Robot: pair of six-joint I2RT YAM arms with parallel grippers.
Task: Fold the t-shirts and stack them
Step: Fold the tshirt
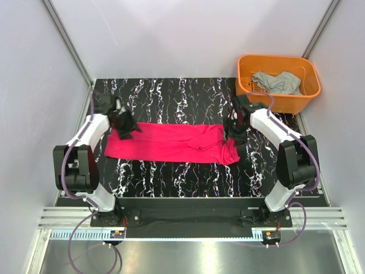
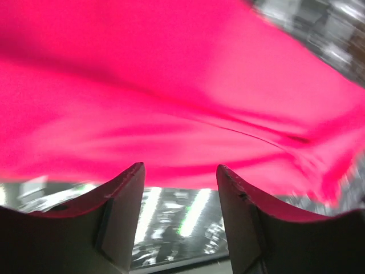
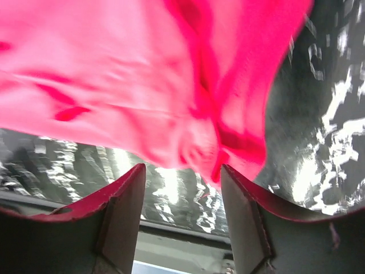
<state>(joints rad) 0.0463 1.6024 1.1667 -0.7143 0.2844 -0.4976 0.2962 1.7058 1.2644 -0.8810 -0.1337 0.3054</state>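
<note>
I can see that the pink-red t-shirt's bunched end [image 1: 220, 152] is crooked, far from my left gripper, so my right gripper should pinch its near corner [image 1: 230, 160] and pull it straight before the fold.
A pink-red t-shirt [image 1: 171, 144] lies as a long folded strip across the middle of the black marbled table [image 1: 171, 91]. My left gripper [image 1: 124, 127] is open at the strip's far left corner; in the left wrist view the shirt [image 2: 171, 85] fills the frame just beyond the fingers and nothing is between them [image 2: 179, 171]. My right gripper [image 1: 235, 130] is open at the strip's bunched far right end; in the right wrist view the crumpled shirt end [image 3: 188, 85] hangs just past the empty jaws [image 3: 182, 171].
An orange basket [image 1: 251, 85] stands at the back right with a grey t-shirt [image 1: 278, 82] in it. White walls and metal frame posts enclose the table. The table's front edge runs past the arm bases.
</note>
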